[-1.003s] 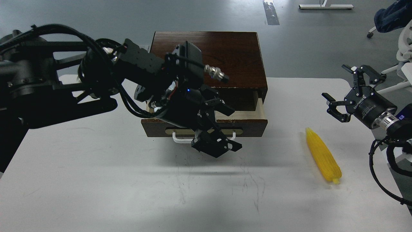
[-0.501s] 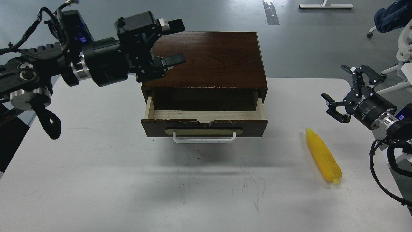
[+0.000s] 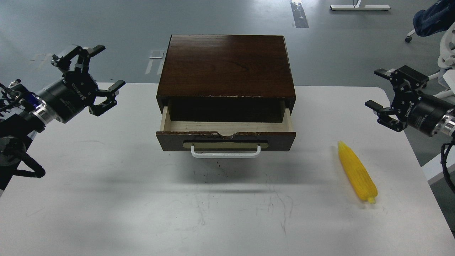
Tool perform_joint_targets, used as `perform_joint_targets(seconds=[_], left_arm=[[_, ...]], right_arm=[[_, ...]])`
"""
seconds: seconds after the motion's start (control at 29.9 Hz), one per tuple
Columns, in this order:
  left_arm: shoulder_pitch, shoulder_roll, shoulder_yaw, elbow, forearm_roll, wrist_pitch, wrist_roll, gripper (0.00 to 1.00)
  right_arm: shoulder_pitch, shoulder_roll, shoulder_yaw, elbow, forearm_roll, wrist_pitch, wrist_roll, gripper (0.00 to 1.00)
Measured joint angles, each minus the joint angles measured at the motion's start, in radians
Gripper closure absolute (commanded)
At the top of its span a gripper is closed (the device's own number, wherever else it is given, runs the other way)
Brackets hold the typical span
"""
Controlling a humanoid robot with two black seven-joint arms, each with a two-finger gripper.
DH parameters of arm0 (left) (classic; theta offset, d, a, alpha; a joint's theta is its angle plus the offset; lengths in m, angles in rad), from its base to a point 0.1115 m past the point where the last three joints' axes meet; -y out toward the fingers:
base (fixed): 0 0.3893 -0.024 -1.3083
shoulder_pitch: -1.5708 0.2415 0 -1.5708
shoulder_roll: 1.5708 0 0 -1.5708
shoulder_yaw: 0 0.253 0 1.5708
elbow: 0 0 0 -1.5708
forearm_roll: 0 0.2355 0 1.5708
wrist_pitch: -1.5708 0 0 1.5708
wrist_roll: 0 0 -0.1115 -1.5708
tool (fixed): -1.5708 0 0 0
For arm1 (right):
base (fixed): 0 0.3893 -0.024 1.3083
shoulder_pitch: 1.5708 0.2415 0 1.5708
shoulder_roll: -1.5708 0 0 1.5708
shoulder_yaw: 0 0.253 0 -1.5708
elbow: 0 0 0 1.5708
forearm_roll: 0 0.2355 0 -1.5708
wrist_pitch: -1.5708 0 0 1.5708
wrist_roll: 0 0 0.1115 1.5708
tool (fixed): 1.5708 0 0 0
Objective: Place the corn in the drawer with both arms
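My gripper will lower the corn point(image 3: 357, 171) in, and the corn will fit lying crosswise, because the partly open drawer point(image 3: 226, 126) is wider than the corn is long.
The yellow corn point(image 3: 357, 172) lies on the white table point(image 3: 142, 199) at the right, tip pointing away from me. The dark brown drawer point(image 3: 226, 138) of the cabinet point(image 3: 227, 65) stands pulled partly open, its pale wood inside showing and empty, with its white bar handle point(image 3: 225, 153) facing me. My left gripper point(image 3: 106, 67) is open and empty, well left of the cabinet above the table's far left edge. My right gripper point(image 3: 376, 88) is open and empty at the far right, above and beyond the corn.
The cabinet stands at the table's far middle. Grey floor lies beyond the table, with a white chair point(image 3: 446, 46) and dark cloth point(image 3: 433, 16) at the far right. The table's right edge runs close to the corn.
My left arm has swung from the drawer handle back to the far left, open. The drawer stays pulled out. My right gripper has drawn back slightly to the right.
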Motion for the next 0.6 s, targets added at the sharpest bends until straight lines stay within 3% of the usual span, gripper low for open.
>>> perform_joint_targets(seconds=[0.23, 0.6], left_arm=[[0.082, -0.085, -0.112, 0.073, 0.0, -0.001, 0.0, 0.02], [0.102, -0.099, -0.125, 0.075, 0.002, -0.001, 0.0, 0.02]], right_arm=[[0.039, -0.061, -0.005, 0.014, -0.462, 0.0, 0.0, 0.0], [0.006, -0.069, -0.019, 0.036, -1.05, -0.028, 0.0, 0.0]])
